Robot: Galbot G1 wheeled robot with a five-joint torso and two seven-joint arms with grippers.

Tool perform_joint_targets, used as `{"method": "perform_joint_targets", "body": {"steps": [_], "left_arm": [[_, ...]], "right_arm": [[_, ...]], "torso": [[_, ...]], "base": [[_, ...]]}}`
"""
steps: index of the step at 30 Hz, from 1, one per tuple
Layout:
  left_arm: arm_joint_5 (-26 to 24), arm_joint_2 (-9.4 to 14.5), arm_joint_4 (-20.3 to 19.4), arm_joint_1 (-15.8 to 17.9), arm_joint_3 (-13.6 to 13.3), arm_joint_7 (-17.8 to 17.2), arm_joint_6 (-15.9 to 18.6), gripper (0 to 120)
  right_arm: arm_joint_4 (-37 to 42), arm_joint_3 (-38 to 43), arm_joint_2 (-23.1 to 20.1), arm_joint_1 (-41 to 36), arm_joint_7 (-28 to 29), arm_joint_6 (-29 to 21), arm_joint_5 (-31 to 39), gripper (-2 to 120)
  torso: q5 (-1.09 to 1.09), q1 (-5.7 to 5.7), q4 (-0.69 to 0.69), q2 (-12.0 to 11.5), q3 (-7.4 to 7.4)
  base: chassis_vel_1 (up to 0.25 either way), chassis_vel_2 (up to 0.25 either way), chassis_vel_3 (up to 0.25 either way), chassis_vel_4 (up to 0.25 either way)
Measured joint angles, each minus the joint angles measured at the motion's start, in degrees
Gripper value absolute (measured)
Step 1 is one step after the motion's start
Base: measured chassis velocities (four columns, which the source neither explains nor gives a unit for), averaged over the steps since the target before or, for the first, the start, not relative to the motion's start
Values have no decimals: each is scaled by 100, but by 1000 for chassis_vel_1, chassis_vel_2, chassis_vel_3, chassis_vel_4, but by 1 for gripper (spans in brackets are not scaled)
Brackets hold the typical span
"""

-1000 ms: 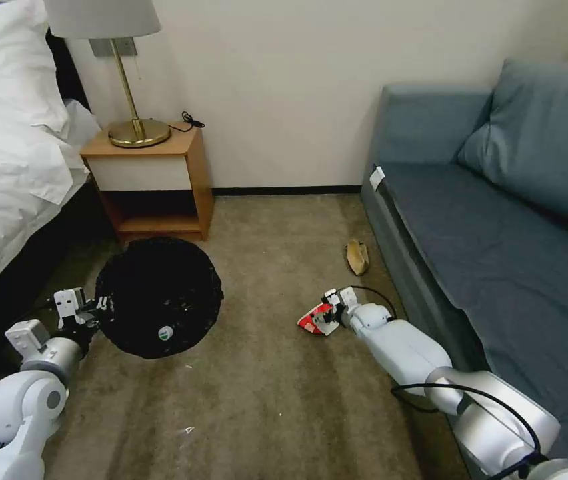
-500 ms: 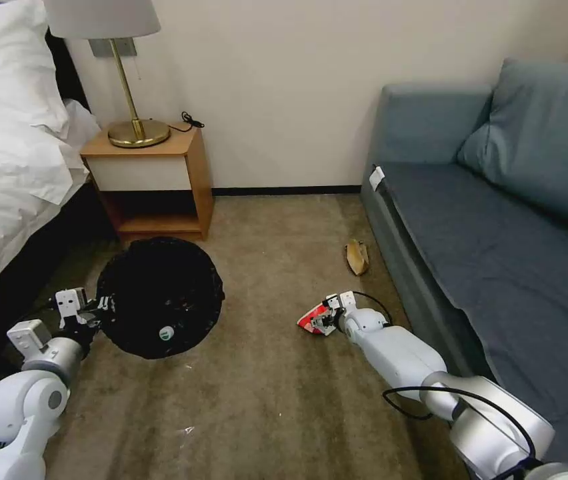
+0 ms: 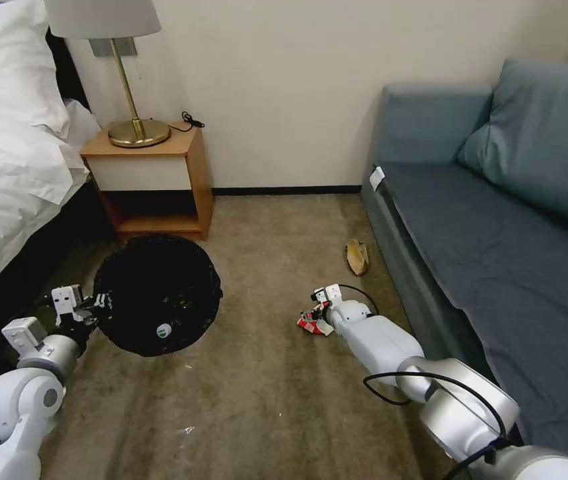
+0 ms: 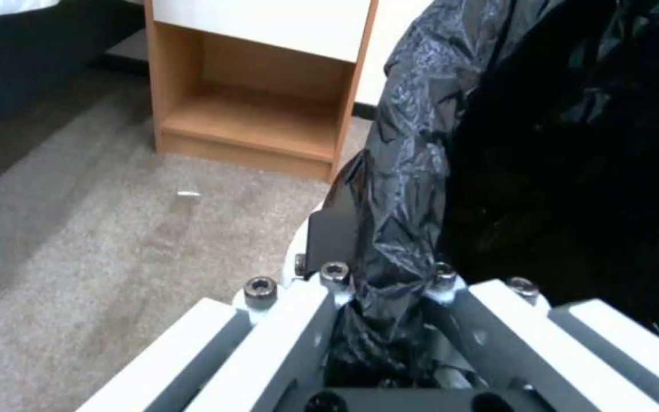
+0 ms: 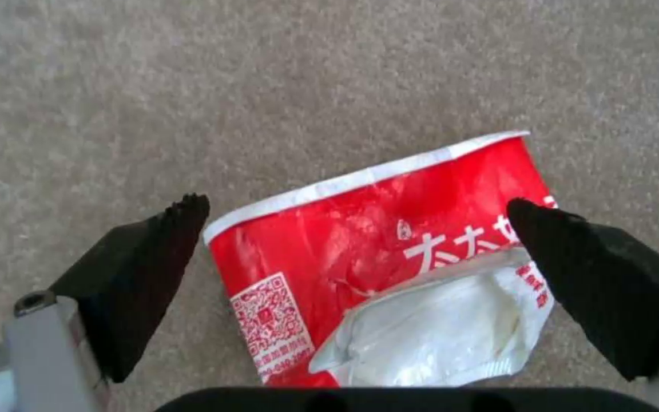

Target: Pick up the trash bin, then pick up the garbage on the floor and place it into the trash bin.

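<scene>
The flattened packet [image 3: 313,324] is edged by a thick rolled white rim, so I expect it to hold its crushed shape and stick out stiffly when the robot lifts it.
The trash bin [image 3: 157,293], lined with a black bag, is tilted toward me on the left of the carpet. My left gripper [image 3: 94,308] is shut on its left rim. In the left wrist view the bag's folded edge [image 4: 413,189] is pinched in the left gripper [image 4: 386,297]. A small white-and-green round piece [image 3: 163,331] lies inside the bin. My right gripper [image 3: 314,313] is low over the red-and-white packet [image 3: 309,325]. In the right wrist view the right gripper [image 5: 356,203] is open, its black fingertips [image 5: 139,274] straddling the packet [image 5: 390,252]. A brown banana peel [image 3: 357,257] lies by the sofa.
A wooden nightstand [image 3: 151,180] with a brass lamp [image 3: 139,130] stands behind the bin against the wall. The bed [image 3: 11,153] runs along the left and the blue sofa [image 3: 497,220] along the right. Open carpet [image 3: 264,400] lies between. A small white scrap [image 3: 187,430] is near me.
My right gripper has come down and slightly left onto the packet, now covering part of it. The left gripper and the bin have barely moved.
</scene>
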State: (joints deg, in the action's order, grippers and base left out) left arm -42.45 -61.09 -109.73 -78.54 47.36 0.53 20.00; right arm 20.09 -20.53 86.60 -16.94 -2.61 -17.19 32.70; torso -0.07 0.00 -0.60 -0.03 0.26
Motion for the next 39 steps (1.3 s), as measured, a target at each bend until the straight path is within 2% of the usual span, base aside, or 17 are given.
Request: {"method": "perform_joint_targets", "body": {"steps": [10,22,24,26,27,28,30,31,34,35,36,39], "left_arm": [[-11,11,35,94,-49,7,-21,2],[10,-29,-109,-63,-13,14,-44,2],[31,-56,-128,-80,-14,13,-44,2],[34,-59,-130,-82,-15,13,-44,2],[51,-70,-133,-88,-17,13,-48,2],[51,-70,-133,-88,-17,13,-48,2],[63,-75,-141,-101,-20,13,-50,2],[63,-75,-141,-101,-20,13,-50,2],[64,-71,-147,-101,-21,11,-53,2],[64,-69,-147,-99,-23,10,-54,2],[64,-69,-147,-99,-23,10,-54,2],[64,-67,-147,-86,-38,9,-58,2]], "right_arm": [[-228,30,98,-37,104,-145,-98,100],[-198,94,-38,-296,116,-157,-90,100],[-162,96,-67,-359,113,-144,-91,92],[-161,98,-68,-363,114,-139,-91,90],[-148,107,-83,-385,113,-116,-89,83],[-148,107,-83,-385,113,-116,-89,83],[-133,122,-104,-425,108,-56,-83,72],[-133,122,-104,-425,108,-56,-83,72],[-120,137,-132,-449,142,11,-58,58],[-108,139,-149,-456,153,32,-46,53],[-108,139,-149,-456,153,32,-46,53],[-25,146,-212,-461,196,62,68,39]], "torso": [[1,0,0,0,0],[1,0,0,0,0],[2,0,0,0,0],[2,0,0,0,-1],[2,0,1,0,-1],[2,0,1,0,-1],[2,-1,3,0,-2],[2,-1,3,0,-2],[3,-1,5,1,-2],[2,-1,4,0,-1],[2,-1,4,0,-1],[0,0,-4,0,1]], "base": [[0,0,0,0],[0,0,0,0],[0,0,0,0],[0,0,0,0],[0,0,0,0],[0,0,0,0],[0,0,0,0],[0,0,0,0],[0,0,0,0],[0,0,0,0],[0,0,0,0],[0,0,0,0]]}}
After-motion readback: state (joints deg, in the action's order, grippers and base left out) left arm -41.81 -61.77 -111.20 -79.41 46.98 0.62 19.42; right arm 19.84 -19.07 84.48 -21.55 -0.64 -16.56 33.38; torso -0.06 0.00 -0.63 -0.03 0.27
